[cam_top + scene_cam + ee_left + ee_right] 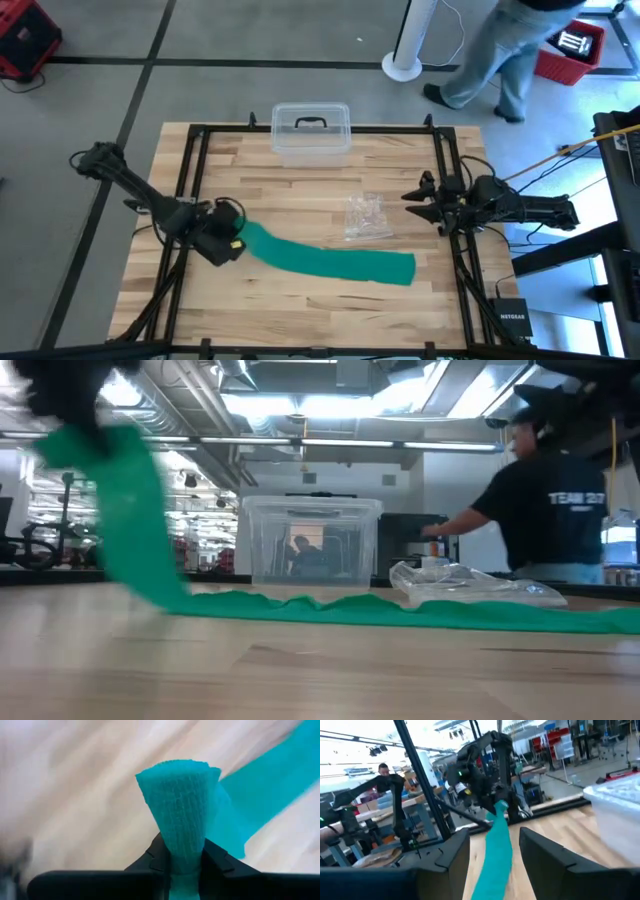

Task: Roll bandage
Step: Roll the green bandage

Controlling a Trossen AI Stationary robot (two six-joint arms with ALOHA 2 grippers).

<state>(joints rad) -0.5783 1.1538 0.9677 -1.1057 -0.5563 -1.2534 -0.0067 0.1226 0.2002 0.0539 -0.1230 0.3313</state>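
The bandage's end (58, 450) is in my left gripper, far from my right gripper, so next I bring that end to the table's middle (332, 236) for my right gripper to take.
The bandage (330, 258) is a long teal strip lying across the wooden table (300, 310), from near the left side to right of the middle. Its left end is raised off the wood, with my left gripper (232, 243) shut on it. In the low view that end (120, 510) climbs steeply to the dark gripper (70, 400) at the upper left. My right gripper (415, 200) hangs at the table's right edge, above the wood, open with nothing between its fingers (455, 857); the bandage lies farther off. My left gripper pinches the bandage's left end (184, 851) between its two fingers, the cloth gathered narrow there. A short stub (180, 790) fans out past the fingertips. The fingers slant down from above. The held end is lifted clear; the strip slopes down, and its remainder (420, 612) lies on the table.
A clear lidded plastic box (311, 132) stands at the far middle. A crinkled clear wrapper (366, 216) lies just beyond the bandage's right half. Black frame rails (195, 180) run along the table's sides. A person (500, 60) stands beyond the far right corner.
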